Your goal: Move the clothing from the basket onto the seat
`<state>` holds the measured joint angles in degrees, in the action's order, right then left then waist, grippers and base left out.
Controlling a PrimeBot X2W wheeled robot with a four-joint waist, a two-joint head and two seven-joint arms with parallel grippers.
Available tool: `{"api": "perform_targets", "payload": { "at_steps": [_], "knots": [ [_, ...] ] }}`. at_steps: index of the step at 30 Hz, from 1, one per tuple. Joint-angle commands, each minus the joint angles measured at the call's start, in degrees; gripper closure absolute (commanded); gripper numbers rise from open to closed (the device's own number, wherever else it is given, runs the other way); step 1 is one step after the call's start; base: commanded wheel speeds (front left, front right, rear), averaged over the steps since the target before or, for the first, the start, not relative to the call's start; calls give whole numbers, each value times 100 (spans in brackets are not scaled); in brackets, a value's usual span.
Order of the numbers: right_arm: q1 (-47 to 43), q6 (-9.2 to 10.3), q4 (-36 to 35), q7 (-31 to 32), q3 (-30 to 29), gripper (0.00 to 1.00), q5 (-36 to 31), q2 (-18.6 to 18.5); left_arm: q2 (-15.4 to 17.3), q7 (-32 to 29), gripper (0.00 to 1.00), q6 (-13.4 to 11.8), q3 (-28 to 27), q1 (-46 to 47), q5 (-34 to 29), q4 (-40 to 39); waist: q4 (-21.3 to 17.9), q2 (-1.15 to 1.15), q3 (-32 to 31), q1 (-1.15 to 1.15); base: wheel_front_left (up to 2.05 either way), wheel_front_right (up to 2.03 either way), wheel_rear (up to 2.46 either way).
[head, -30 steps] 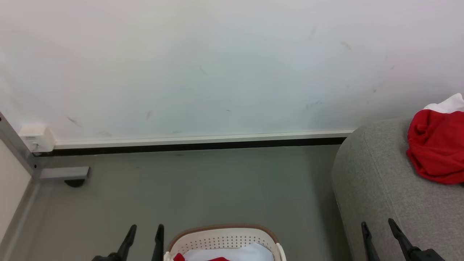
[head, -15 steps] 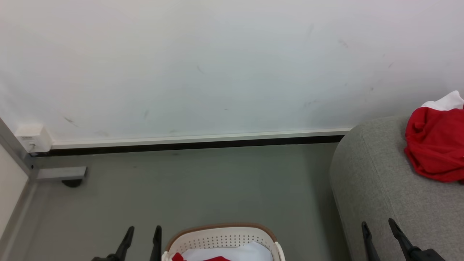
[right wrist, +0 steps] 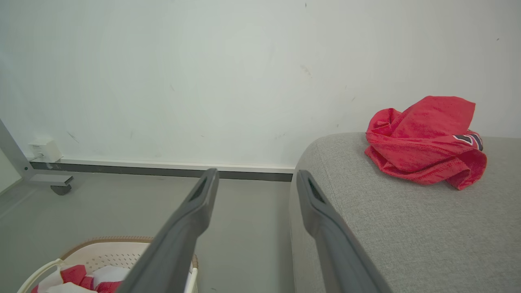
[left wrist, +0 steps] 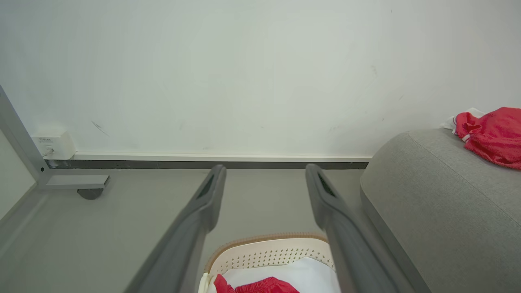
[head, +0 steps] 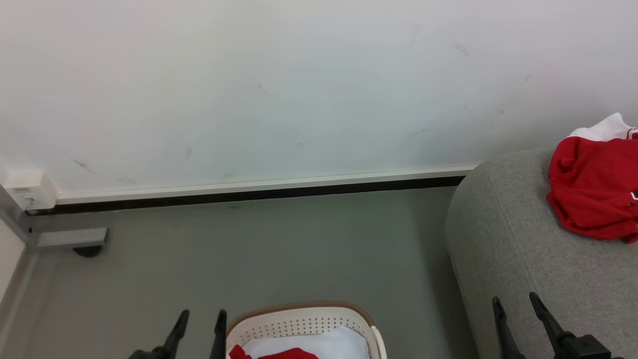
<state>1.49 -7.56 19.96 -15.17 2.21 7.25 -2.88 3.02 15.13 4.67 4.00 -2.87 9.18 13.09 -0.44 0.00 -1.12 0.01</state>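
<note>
I expect the red jersey in the basket to come up alone when I lift it, because it lies loosely over a smooth white layer.
The cream basket with its brown rim sits on the floor at the bottom middle of the head view, holding red and white clothing. A crumpled red jersey lies on the grey seat at the right. My left gripper stands open just left of the basket, nothing between its fingers. My right gripper stands open over the seat's near left edge, empty. The left wrist view shows the basket below the open fingers. In the right wrist view the jersey rests on the seat and the basket is at lower left.
A white wall with a dark baseboard runs behind. A grey metal frame leg on a caster and a white box stand at the far left. Grey floor lies between the basket and the wall.
The whole head view has shifted slightly left and up, so the camera moved. Both grippers stay open and keep their places in the picture.
</note>
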Motion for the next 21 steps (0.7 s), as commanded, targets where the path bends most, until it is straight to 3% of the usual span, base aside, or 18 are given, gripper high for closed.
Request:
{"api": "perform_targets", "payload": {
  "at_steps": [1, 10, 21],
  "knots": [
    [122, 15, -54, 4, 38, 0, 69, -2, 12, 3, 0, 42, 12, 121, -82, 84, -65, 0, 67, -1, 0, 0, 0],
    [481, 15, -337, 4, 312, 0, 137, -5, 176, -215, 0, 173, 375, 906, -301, 1018, -472, 0, 568, -1, 0, 0, 0],
    [1073, 14, -1037, 4, 758, 0, 478, -1, 572, -1598, 0, 261, 1097, 2102, -437, 2205, -1246, 0, 1755, -1, 0, 0, 0]
  ]
}}
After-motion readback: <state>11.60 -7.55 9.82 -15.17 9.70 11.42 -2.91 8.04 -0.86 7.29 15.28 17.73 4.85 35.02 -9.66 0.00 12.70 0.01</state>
